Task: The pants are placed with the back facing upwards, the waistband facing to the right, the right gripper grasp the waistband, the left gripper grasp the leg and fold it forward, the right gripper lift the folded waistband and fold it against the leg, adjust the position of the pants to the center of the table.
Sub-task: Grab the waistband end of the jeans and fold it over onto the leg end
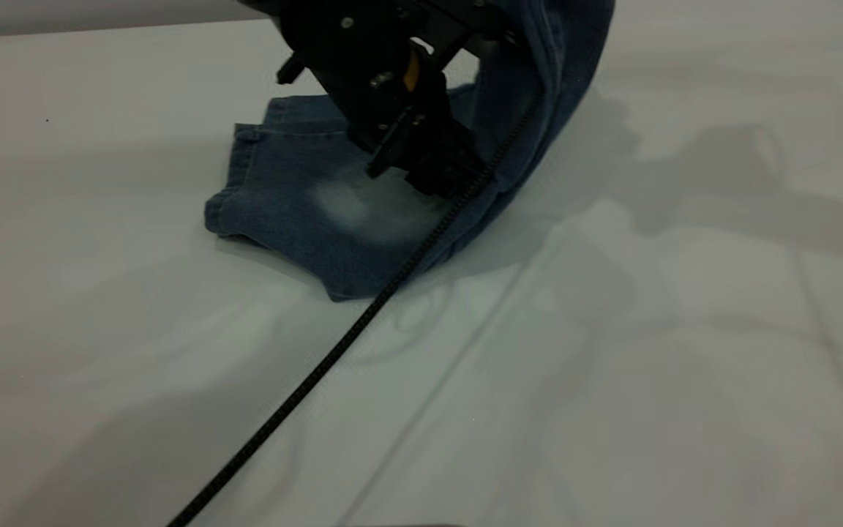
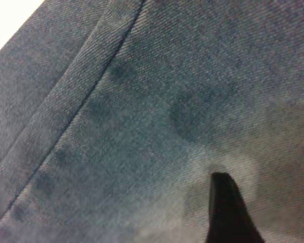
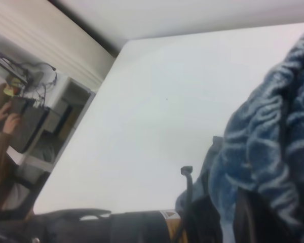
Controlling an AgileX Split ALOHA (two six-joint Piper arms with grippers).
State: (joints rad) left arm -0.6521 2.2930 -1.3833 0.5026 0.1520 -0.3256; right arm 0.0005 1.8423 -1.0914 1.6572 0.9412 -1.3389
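Observation:
Next, I pull my left gripper off the pants' faded patch inside the fold [image 1: 375, 211], where it stands, before my right gripper lays the waistband over the pants' legs [image 1: 265, 189].
The blue denim pants [image 1: 304, 205] lie on the white table [image 1: 648, 366], legs to the left, with a faded patch in the middle. Their right part, the waistband end [image 1: 560, 80], is lifted in an arc up past the top of the exterior view. My left gripper [image 1: 425, 172] presses down on the flat part; in the left wrist view it [image 2: 268, 200] stands open over the denim [image 2: 142, 111], one dark finger [image 2: 228, 212] showing. My right gripper [image 3: 228, 223] is shut on bunched denim [image 3: 273, 142] of the waistband, held above the table.
A black braided cable [image 1: 304, 380] hangs from the right arm and runs above the table to the near left edge of the exterior view. In the right wrist view the left arm [image 3: 116, 225] lies below, and a person's hand and brown sleeve [image 3: 0, 152] show beyond the table's left side.

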